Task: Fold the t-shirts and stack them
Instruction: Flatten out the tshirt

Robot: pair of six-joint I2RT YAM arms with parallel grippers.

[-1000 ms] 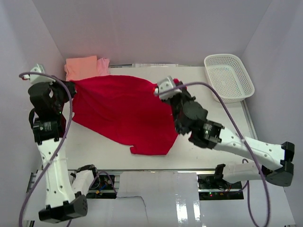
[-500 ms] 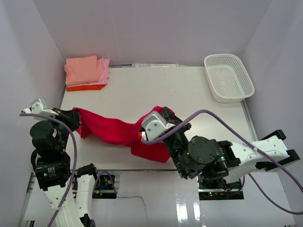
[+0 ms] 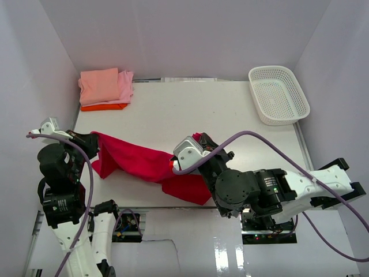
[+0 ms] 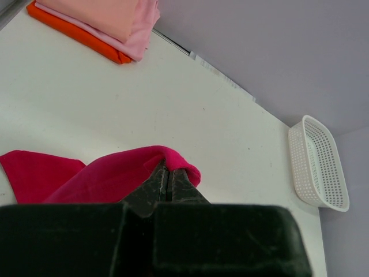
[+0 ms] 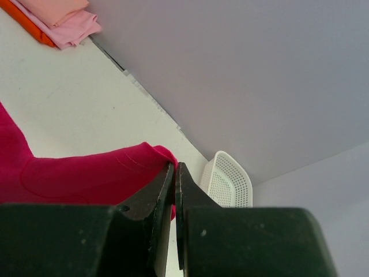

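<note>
The crimson-red t-shirt sags (image 3: pixel 144 164) between my grippers. Next, I raise it and pull my right gripper toward the white basket (image 3: pixel 279 96) to stretch the t-shirt tight before I lay it flat.
The crimson-red t-shirt (image 3: pixel 138 163) hangs slack between my two grippers over the near half of the table, its lower part resting on the surface. My left gripper (image 3: pixel 92 140) is shut on one edge of it (image 4: pixel 168 158). My right gripper (image 3: pixel 199 140) is shut on the other edge (image 5: pixel 161 154). At the far left corner lies a folded stack: a salmon-pink t-shirt (image 3: pixel 99 85) on top, a light pink one (image 3: pixel 125 85) under it, an orange one (image 3: pixel 104 107) at the bottom. The stack also shows in the left wrist view (image 4: pixel 109 17).
A white lattice basket (image 3: pixel 278 93) stands at the far right of the table (image 3: pixel 202 109), and shows in the wrist views too (image 4: pixel 320 164) (image 5: pixel 228 182). White walls close in the left, back and right. Cables loop over both arms.
Both grippers pulled the spread red t-shirt from the far side toward the near edge, bunching it into a sagging band. In the last half second it sank and shifted only slightly.
</note>
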